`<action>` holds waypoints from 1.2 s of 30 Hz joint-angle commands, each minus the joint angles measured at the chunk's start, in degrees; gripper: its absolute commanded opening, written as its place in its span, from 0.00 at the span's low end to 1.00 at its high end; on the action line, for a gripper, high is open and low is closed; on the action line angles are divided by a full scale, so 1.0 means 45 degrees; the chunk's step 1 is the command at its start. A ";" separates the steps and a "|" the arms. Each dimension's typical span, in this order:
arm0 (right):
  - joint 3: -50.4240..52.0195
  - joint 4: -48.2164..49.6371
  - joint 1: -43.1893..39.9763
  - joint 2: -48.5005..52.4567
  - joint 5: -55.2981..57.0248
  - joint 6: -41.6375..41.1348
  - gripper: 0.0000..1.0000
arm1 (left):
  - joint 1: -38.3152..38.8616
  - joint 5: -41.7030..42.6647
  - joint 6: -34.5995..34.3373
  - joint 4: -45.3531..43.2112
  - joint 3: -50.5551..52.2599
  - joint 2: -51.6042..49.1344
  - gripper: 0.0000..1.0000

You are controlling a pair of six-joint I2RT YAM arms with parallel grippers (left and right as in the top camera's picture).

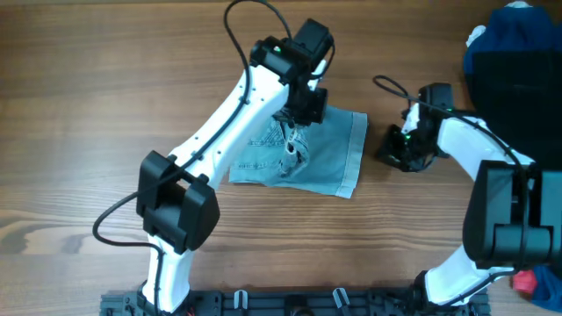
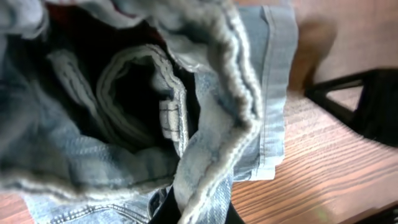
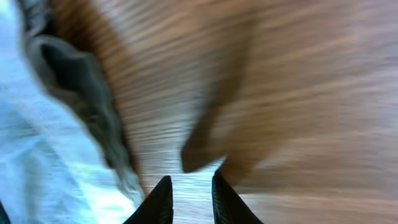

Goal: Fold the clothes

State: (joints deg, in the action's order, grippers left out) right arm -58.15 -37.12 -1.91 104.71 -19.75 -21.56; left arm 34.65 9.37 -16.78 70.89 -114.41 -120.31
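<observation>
The robot's left gripper has the denim shorts standing bunched up at the frayed hem [image 1: 295,156], so next the right gripper moves to their flat edge [image 1: 356,140] before both grippers spread the cloth.
The light-blue denim shorts [image 1: 329,154] lie bunched on the table's middle. My left gripper [image 1: 294,132] is above their left part, shut on a pale frayed hem [image 2: 208,180] and lifting a fold of cloth. The left wrist view shows the waistband and a belt loop [image 2: 168,115] in the raised folds. My right gripper [image 1: 399,149] is just right of the shorts, low over bare wood. In the right wrist view its fingers [image 3: 191,196] stand slightly apart with nothing between them, and the shorts' edge [image 3: 37,155] lies to their left.
A dark navy garment [image 1: 514,53] sits at the far right. A small red thing [image 1: 524,281] shows at the lower right edge. Wooden table [image 1: 88,105] surrounds the shorts. A black rail [image 1: 290,303] runs along the front.
</observation>
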 commanded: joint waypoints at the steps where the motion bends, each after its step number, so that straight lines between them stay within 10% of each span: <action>1: 0.0117 0.0369 0.1005 0.0427 -0.0146 -0.0593 0.22 | -0.0515 0.0253 -0.0777 0.0010 -0.0321 0.0544 0.04; 22: 0.0117 0.1583 0.2127 0.0879 0.0194 -0.1200 0.28 | -0.3235 0.0738 -0.0495 0.1389 -0.0321 0.0597 0.04; 36: -0.0005 0.1491 0.2127 0.1462 0.0427 -0.1098 0.33 | 0.0194 0.0821 -0.0034 0.1015 -0.0316 0.1574 0.04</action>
State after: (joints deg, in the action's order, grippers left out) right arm -59.37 -29.93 7.20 106.78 -21.56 -26.96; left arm 33.17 11.86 -18.09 76.07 -114.50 -113.56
